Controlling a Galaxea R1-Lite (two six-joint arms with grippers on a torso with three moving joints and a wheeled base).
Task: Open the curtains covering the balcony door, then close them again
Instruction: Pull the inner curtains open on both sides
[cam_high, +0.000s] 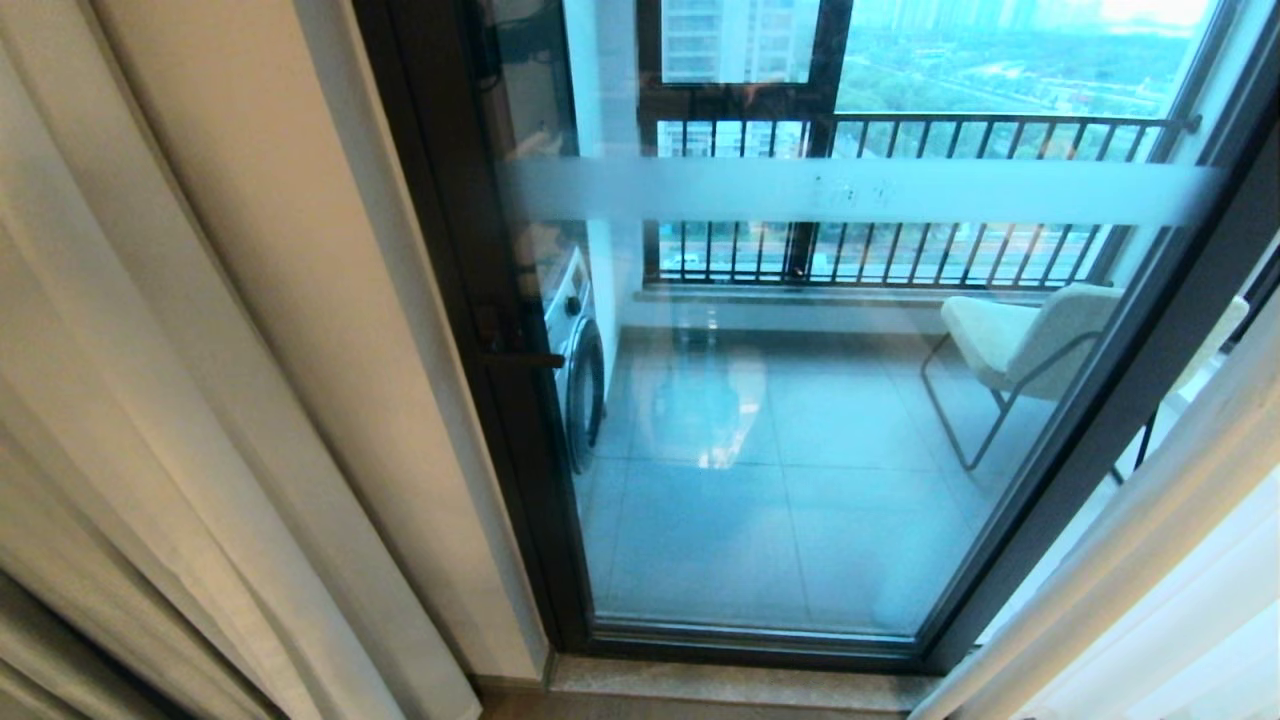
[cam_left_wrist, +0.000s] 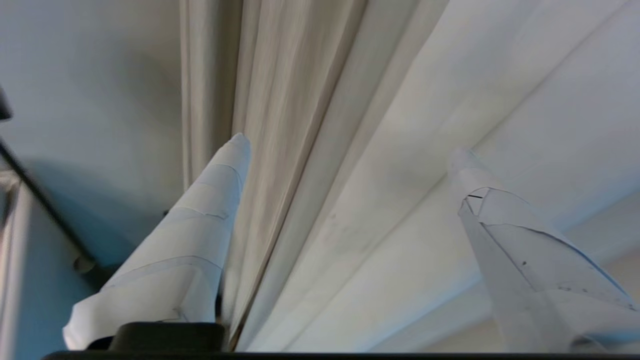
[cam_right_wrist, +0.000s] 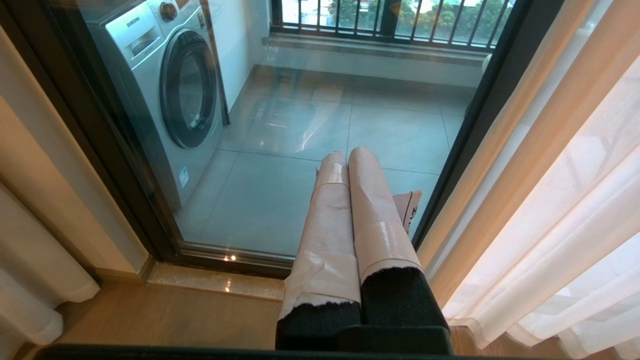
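The sheer white panel (cam_high: 1170, 576) still hangs over the right side of the balcony doorway, so I should expect to see more of the balcony once the panel is pulled to the right.
The balcony door (cam_high: 800, 450) stands only partly uncovered in the middle of the head view, its glass crossed by a frosted band (cam_high: 850, 190), with a dark handle (cam_high: 520, 358) on the left frame. Cream curtains (cam_high: 200, 350) hang bunched on the left, and a sheer white panel (cam_high: 1180, 560) hangs on the right. My left gripper (cam_left_wrist: 351, 145) is open, its taped fingers spread wide before the curtain folds (cam_left_wrist: 400, 100), with nothing pinched between them; it is outside the head view. My right gripper (cam_right_wrist: 347, 152) is shut and empty, low before the door glass (cam_right_wrist: 300, 150), beside the sheer curtain (cam_right_wrist: 565, 200).
Behind the glass are a washing machine (cam_right_wrist: 170, 90), a pale chair (cam_high: 1020, 340), a tiled balcony floor and a black-barred railing (cam_high: 900, 250). A stone sill (cam_high: 740, 685) runs under the door, with wooden floor (cam_right_wrist: 175, 320) in front.
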